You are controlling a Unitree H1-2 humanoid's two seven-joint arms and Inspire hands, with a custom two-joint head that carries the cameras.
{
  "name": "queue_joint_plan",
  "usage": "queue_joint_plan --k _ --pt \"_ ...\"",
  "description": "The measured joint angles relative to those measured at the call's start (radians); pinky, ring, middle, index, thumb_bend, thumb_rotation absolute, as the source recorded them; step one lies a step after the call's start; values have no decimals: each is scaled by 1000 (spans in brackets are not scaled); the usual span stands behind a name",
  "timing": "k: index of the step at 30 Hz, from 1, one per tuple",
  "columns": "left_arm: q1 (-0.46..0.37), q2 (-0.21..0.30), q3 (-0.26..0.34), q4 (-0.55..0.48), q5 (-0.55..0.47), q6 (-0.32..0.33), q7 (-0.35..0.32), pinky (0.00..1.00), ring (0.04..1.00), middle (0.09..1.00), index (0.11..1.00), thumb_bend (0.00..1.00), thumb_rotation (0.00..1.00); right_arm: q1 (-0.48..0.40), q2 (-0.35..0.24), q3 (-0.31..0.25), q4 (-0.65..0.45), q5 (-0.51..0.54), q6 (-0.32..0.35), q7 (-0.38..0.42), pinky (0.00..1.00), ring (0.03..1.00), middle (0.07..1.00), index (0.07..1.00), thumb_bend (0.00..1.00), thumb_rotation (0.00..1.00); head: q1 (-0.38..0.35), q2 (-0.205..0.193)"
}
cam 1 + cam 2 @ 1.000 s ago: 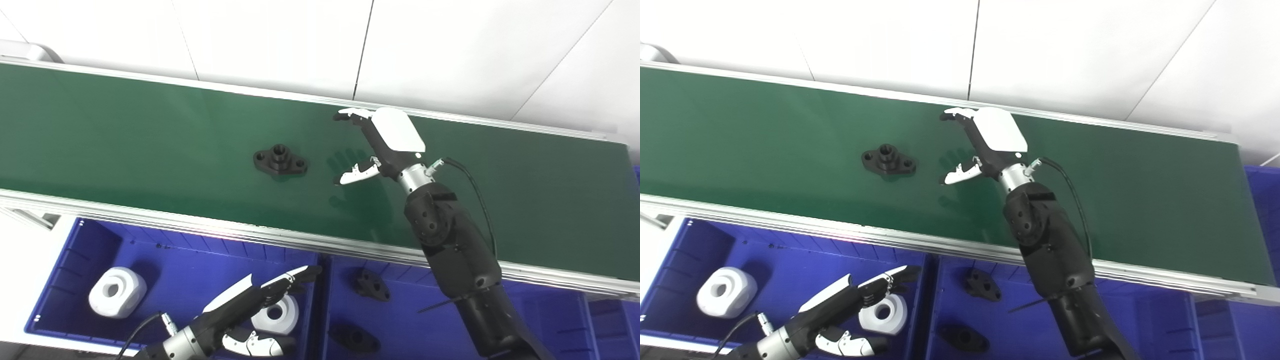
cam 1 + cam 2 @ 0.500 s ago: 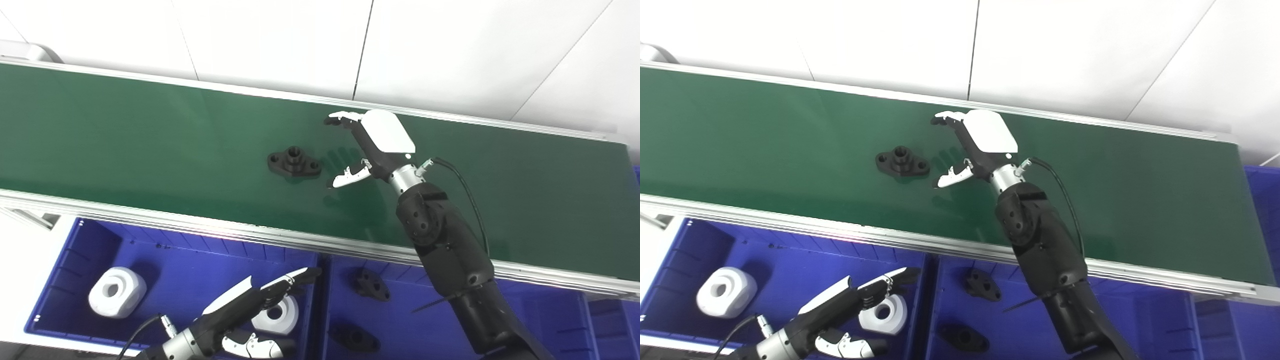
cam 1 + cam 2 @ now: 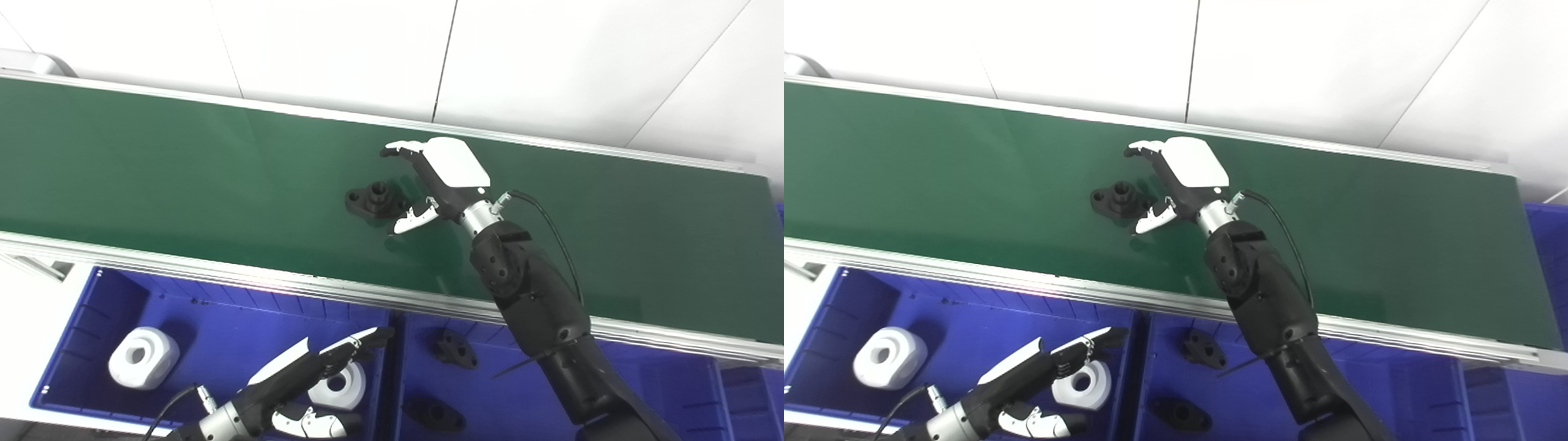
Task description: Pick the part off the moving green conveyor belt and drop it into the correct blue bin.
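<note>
The black part [image 3: 376, 202] will tip over onto its side when the robot drops it into the bin, because a tall collar [image 3: 378, 190] sticks up from the middle of the part's flat face.
A black flanged part [image 3: 371, 200] lies on the green conveyor belt [image 3: 153, 159], near the belt's middle. My right hand [image 3: 432, 180] hovers open just right of it, fingers curled over the far side and thumb near the part's right end. The part sits partly between fingers and thumb; whether they touch it I cannot tell. My left hand [image 3: 306, 380] waits open low over the left blue bin [image 3: 98, 294], holding nothing.
The left blue bin holds two white blocks [image 3: 144, 358] [image 3: 337, 387]. The right blue bin [image 3: 661, 392] holds two black flanged parts [image 3: 454, 349] [image 3: 436, 415]. An aluminium rail [image 3: 245, 278] runs between belt and bins. A white wall stands behind the belt.
The black part has ridden rightward on the belt. My right hand has moved left to meet it, so the gap has closed. The left hand has stayed put.
</note>
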Motion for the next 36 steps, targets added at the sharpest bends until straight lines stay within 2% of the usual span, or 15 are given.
queue_joint_plan --k 4,5,7,8,9,10,11,13,15,16,29,36 --pt "5 0 1 -12 -4 1 0 912 965 985 957 417 451 -14 0 12 42 -4 0 -32 658 708 726 723 886 4 2 2" --pt "5 0 1 -12 -6 1 -1 915 967 986 959 419 451 -22 1 16 58 -4 0 -40 637 663 695 699 849 1 3 5" --pt "6 0 2 -12 -13 1 -1 916 968 987 960 422 456 -42 4 18 98 4 -1 -59 621 638 678 685 820 0 3 6" --pt "6 1 2 -13 -14 1 -1 917 968 986 958 424 458 -50 4 19 111 10 -2 -65 592 613 652 592 669 55 3 6" --pt "8 1 4 -15 -14 1 0 918 968 985 958 425 460 -58 6 22 134 19 -10 -79 573 596 635 534 575 89 0 8" --pt "9 2 5 -16 -15 1 -1 919 969 986 958 422 455 -62 9 23 148 27 -12 -85 553 581 573 509 550 45 0 8" --pt "9 3 6 -16 -15 1 -1 919 971 987 960 419 453 -66 11 27 158 33 -13 -89 532 492 541 505 530 18 -5 9" --pt "9 6 7 -16 -24 0 -1 917 969 987 961 417 461 -70 14 34 174 35 -14 -113 499 441 526 509 518 4 -14 9" --pt "9 9 8 -16 -26 0 -1 915 969 989 963 416 475 -75 13 39 188 37 -14 -131 372 435 540 515 500 0 -17 9" --pt "9 11 8 -16 -26 0 -2 915 969 989 964 416 475 -76 12 40 190 40 -14 -135 355 435 543 515 497 0 -18 9" --pt "4 30 9 -16 -49 4 -5 930 979 993 967 411 470 -73 -6 59 164 53 -10 -145 331 433 549 501 495 0 -35 14" --pt "2 31 10 -16 -70 5 -13 937 981 994 968 419 482 -67 -20 58 127 53 -2 -106 306 442 560 499 492 0 -43 14"
